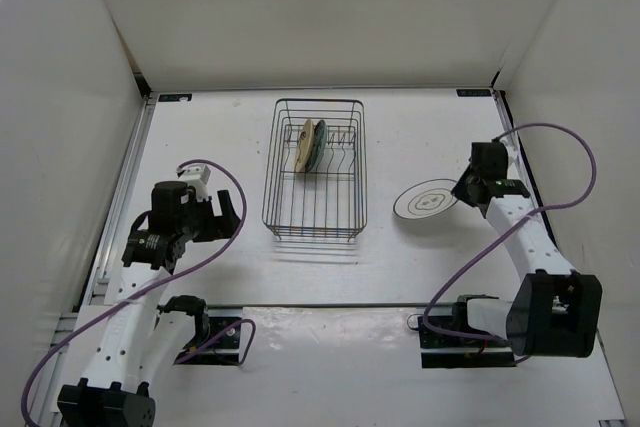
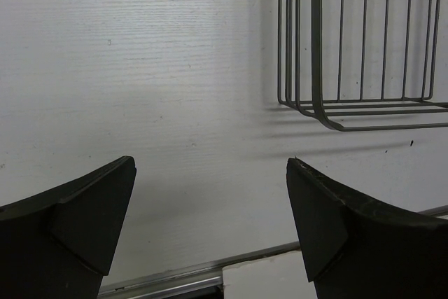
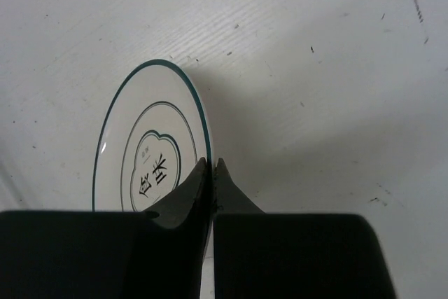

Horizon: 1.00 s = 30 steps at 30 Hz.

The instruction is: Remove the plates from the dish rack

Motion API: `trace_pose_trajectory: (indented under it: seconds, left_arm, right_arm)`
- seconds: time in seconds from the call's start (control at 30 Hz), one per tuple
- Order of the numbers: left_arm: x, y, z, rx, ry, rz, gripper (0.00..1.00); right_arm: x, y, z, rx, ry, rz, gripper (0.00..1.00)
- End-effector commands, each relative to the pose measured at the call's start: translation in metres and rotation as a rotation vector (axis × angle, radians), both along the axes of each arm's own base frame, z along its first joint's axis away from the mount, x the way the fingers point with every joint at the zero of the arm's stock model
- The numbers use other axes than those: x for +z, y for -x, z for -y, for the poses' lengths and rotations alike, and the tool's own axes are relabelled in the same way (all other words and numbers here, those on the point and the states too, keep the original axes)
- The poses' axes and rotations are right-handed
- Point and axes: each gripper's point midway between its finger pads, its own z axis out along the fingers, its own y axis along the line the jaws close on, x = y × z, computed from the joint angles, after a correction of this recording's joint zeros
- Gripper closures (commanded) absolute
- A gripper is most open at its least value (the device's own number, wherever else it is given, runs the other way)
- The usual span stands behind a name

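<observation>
The white plate (image 1: 425,199) is hanging face up above clear table (image 1: 428,231) next to the rack. My right gripper should lower it next until its bottom lies flat, and then let go.
The dark wire dish rack (image 1: 315,172) stands at the table's middle back; its near corner shows in the left wrist view (image 2: 350,106). A tan plate (image 1: 303,145) and a teal plate (image 1: 317,143) stand upright in it. The white plate (image 1: 427,202) with dark rings is to the right of the rack, low over the table. My right gripper (image 1: 466,190) is shut on its right rim, and in the right wrist view (image 3: 211,164) the fingers pinch the plate's (image 3: 140,152) edge. My left gripper (image 1: 228,209) is open and empty, left of the rack.
White walls enclose the table on three sides. A metal rail (image 2: 168,281) runs along the near edge by the left arm's base. Purple cables loop from both arms.
</observation>
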Motion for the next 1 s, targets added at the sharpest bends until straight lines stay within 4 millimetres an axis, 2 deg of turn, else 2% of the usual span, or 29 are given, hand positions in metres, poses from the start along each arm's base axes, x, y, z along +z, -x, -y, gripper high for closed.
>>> trace_pose_trajectory:
  seconds: [0.0, 0.17, 0.47, 0.6, 0.87, 0.97]
  left_arm:
    - [0.003, -0.001, 0.005, -0.022, 0.017, 0.012, 0.0]
    - [0.001, -0.001, 0.006, -0.031, 0.02, 0.008, 0.0]
    - [-0.003, -0.001, 0.007, -0.038, 0.021, -0.015, 0.0]
    - [-0.003, -0.002, 0.007, -0.036, 0.019, -0.015, 0.0]
    - [-0.006, -0.001, 0.009, -0.046, 0.028, -0.028, 0.0]
    - [-0.006, -0.001, 0.012, -0.057, 0.038, -0.03, 0.0]
  right_arm:
    - [0.001, -0.012, -0.003, -0.064, -0.183, 0.103, 1.0]
    - [-0.055, 0.014, 0.003, -0.183, -0.318, -0.001, 1.0]
    - [-0.101, 0.052, -0.001, -0.224, -0.382, -0.13, 1.0]
    - [-0.112, 0.061, -0.001, -0.222, -0.378, -0.146, 1.0]
    - [-0.115, 0.063, -0.008, -0.15, -0.389, -0.165, 1.0]
    - [-0.119, 0.067, -0.005, -0.144, -0.364, -0.18, 0.88]
